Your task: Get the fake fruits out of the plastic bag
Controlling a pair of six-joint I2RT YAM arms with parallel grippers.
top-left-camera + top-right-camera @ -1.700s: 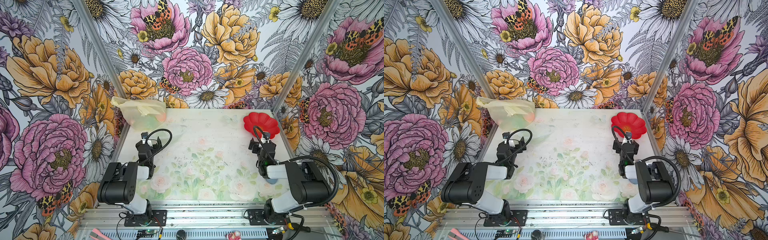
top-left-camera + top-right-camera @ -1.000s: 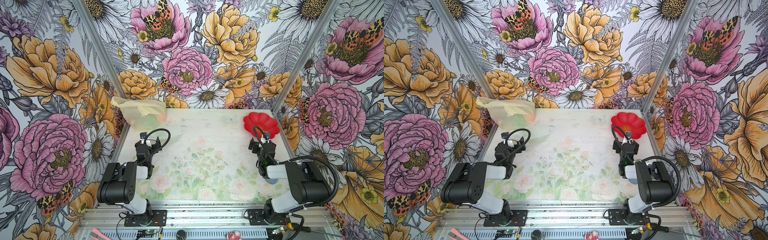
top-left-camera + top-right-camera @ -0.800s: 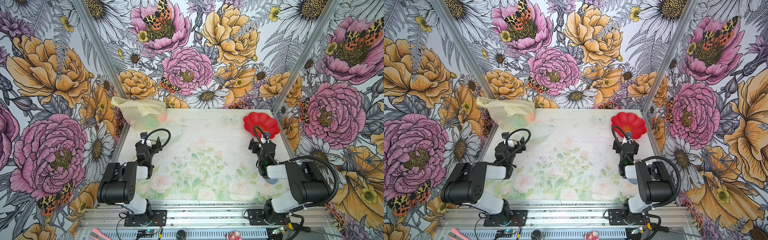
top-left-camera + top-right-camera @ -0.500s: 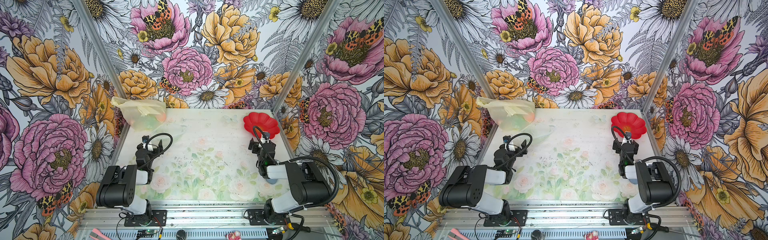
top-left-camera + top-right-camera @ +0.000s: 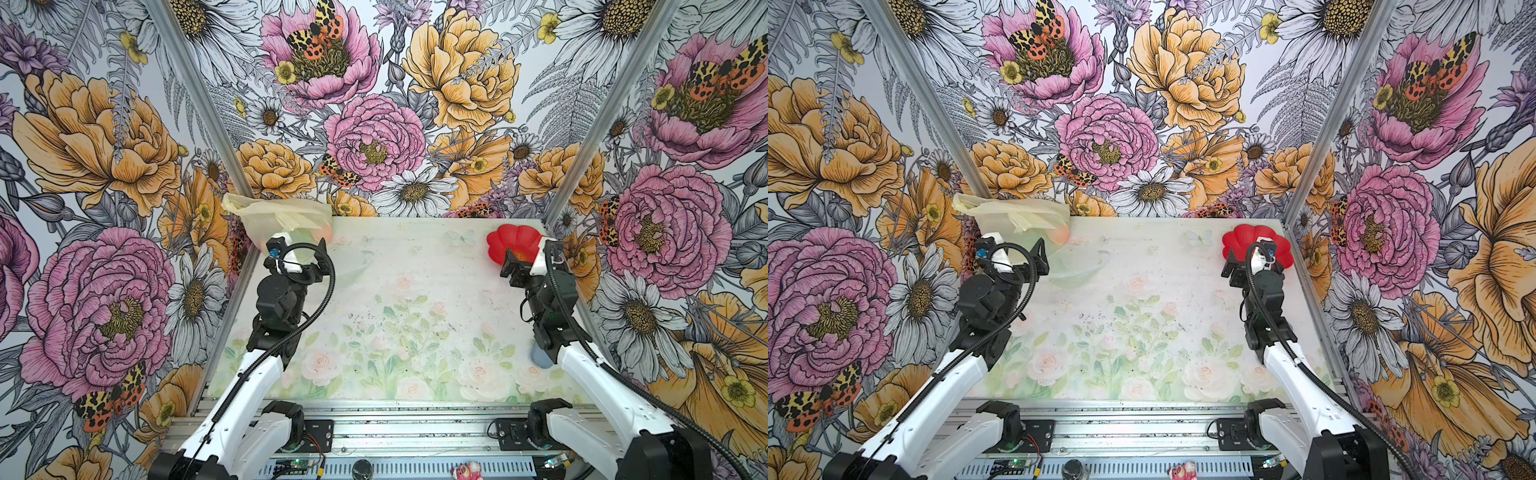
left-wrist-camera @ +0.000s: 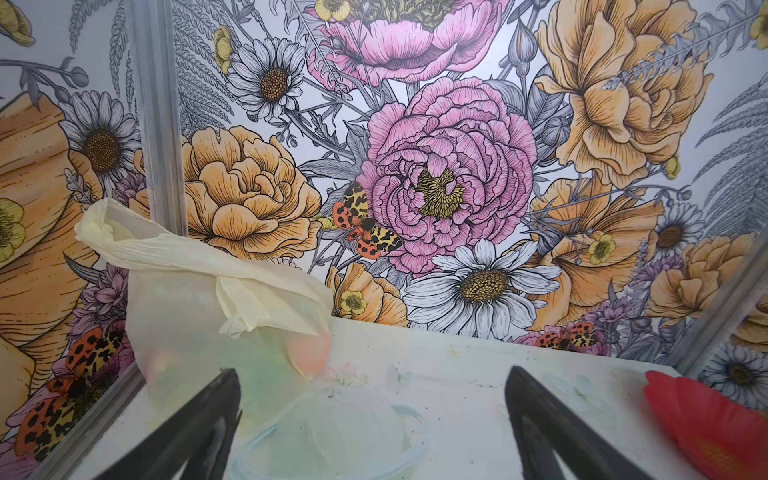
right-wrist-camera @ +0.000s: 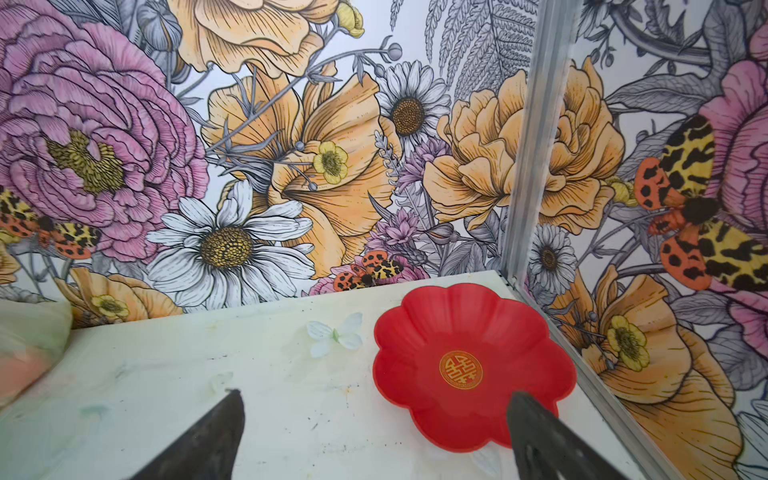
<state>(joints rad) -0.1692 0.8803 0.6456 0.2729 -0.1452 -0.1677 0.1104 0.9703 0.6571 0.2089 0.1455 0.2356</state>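
Observation:
Next, I bring the plastic bag to the table's middle with my left gripper first, because the bag stands in the back corner, far from my right gripper.
The plastic bag stands crumpled in the back left corner, pale yellow and translucent, its top folded over. The fake fruits show only as blurs through its skin: an orange-pink round one at the bag's lower right, and a green tint beside it. My left gripper hovers open just in front of the bag, nothing between its fingers. My right gripper is open and empty at the near edge of the red plate. In the right wrist view the bag is at the edge.
A red flower-shaped plate lies at the back right, bare inside. A faint clear oval shape lies on the table below the left gripper. A grey-blue piece peeks out under the right arm. Flowered walls close three sides.
Both arms have unfolded from their low rest pose and lifted. The left gripper has moved forward toward the bag, the right toward the red plate. Both stayed open.

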